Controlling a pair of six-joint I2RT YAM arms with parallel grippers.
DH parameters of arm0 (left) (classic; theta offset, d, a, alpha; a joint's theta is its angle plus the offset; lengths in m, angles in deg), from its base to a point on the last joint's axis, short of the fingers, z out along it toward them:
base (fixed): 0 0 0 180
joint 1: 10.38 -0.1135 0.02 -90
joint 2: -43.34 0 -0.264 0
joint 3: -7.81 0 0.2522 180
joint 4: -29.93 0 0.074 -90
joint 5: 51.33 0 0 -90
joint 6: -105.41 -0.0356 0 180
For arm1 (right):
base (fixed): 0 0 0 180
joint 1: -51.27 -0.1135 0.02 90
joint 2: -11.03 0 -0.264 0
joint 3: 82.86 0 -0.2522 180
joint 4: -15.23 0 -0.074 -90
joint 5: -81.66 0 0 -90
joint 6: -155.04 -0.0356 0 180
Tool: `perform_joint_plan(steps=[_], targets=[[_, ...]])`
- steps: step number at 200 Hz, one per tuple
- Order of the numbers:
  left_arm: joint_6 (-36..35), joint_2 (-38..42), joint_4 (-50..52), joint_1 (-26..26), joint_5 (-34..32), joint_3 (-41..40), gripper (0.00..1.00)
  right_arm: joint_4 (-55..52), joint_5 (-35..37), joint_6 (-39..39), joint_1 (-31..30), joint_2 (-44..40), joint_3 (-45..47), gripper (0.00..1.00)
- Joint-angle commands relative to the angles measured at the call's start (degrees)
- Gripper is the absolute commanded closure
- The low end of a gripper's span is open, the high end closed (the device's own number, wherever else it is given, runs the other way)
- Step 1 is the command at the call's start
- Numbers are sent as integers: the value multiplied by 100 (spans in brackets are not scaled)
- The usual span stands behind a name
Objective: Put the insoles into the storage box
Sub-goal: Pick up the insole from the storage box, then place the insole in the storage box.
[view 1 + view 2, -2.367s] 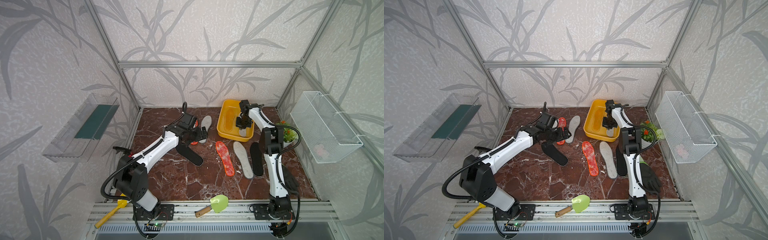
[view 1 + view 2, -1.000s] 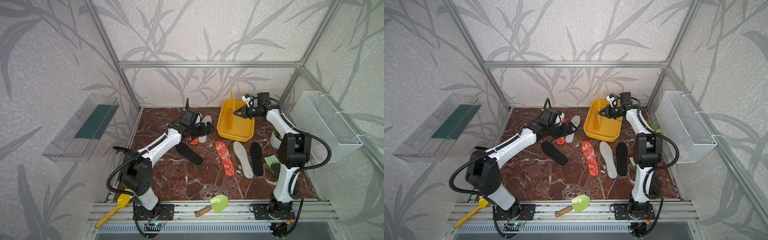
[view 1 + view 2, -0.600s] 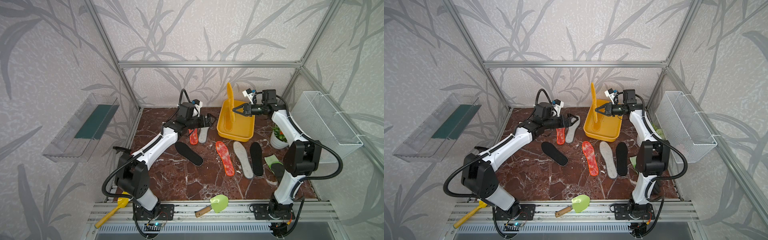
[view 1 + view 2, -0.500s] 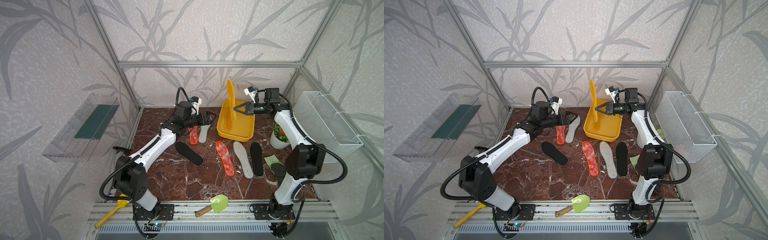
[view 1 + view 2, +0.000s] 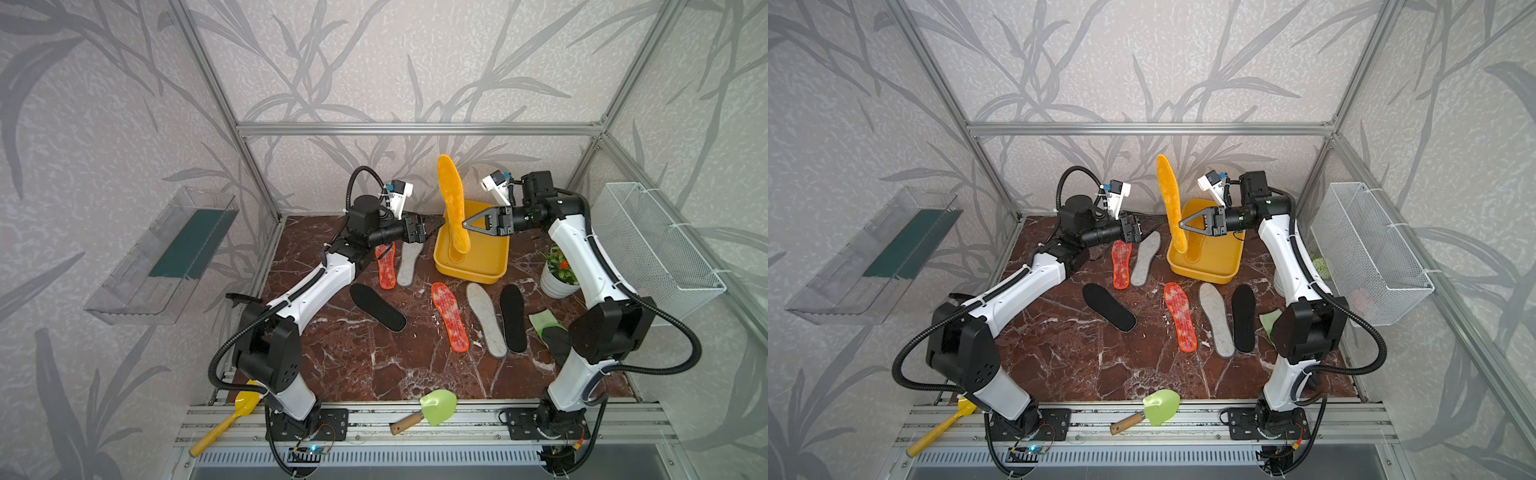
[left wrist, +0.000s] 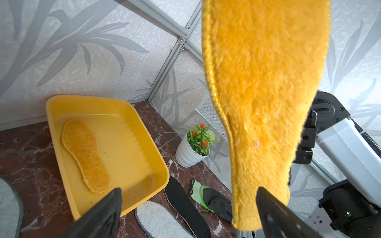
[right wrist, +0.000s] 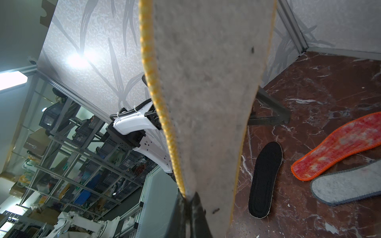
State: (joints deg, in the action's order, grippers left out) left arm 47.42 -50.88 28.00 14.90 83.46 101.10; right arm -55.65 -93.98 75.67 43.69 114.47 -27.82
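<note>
The yellow-orange insole's lower end [image 6: 246, 206] hangs off-centre at the end of one finger of the robot's left gripper, so this gripper needs to move over and close on the insole's free edge [image 5: 450, 212].
My right gripper [image 5: 464, 224] [image 7: 186, 197] is shut on the edge of a yellow-orange insole [image 5: 452, 208] [image 5: 1170, 203], holding it upright above the yellow storage box [image 5: 471, 266]. Its grey underside [image 7: 206, 103] faces the right wrist camera. My left gripper [image 5: 434, 224] [image 6: 188, 206] is open, level with the insole's lower end [image 6: 261, 123], which hangs beside one fingertip [image 6: 266, 202]. A second yellow-orange insole [image 6: 85, 156] lies flat in the box. On the floor lie two red-white insoles [image 5: 386, 268] [image 5: 449, 316], two grey ones [image 5: 409, 264] [image 5: 485, 320] and two black ones [image 5: 377, 307] [image 5: 512, 318].
A potted plant [image 5: 559, 270] stands right of the box, with a green-black glove [image 5: 548, 328] near the right arm's base. A white wire basket [image 5: 656, 249] hangs on the right wall, a clear bin [image 5: 166, 253] on the left. A green trowel [image 5: 432, 405] and yellow scoop [image 5: 232, 415] lie on the front rail.
My right gripper has lifted the yellow-orange insole out of the box and stood it upright. My left arm has risen from the floor insoles and swung its open gripper toward it.
</note>
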Motion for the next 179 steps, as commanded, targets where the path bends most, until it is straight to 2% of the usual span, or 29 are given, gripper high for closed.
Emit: perform_joint_plan(steps=[1, 55, 116, 179], targets=[[-99, 73, -452, 3, 485, 251, 2, -1379, -1070, 1394, 1, 161, -521, 100], [-37, 140, -766, 55, 572, 243, 9, -4609, -1187, 3685, -7, 1327, -2213, 100], [92, 26, -941, 179, 548, 465, 8, -4620, -1182, 3679, -71, 1390, -2197, 100], [-151, -149, -743, 217, 336, 458, 8, -4617, -1185, 3696, -86, 1302, -2138, 100]])
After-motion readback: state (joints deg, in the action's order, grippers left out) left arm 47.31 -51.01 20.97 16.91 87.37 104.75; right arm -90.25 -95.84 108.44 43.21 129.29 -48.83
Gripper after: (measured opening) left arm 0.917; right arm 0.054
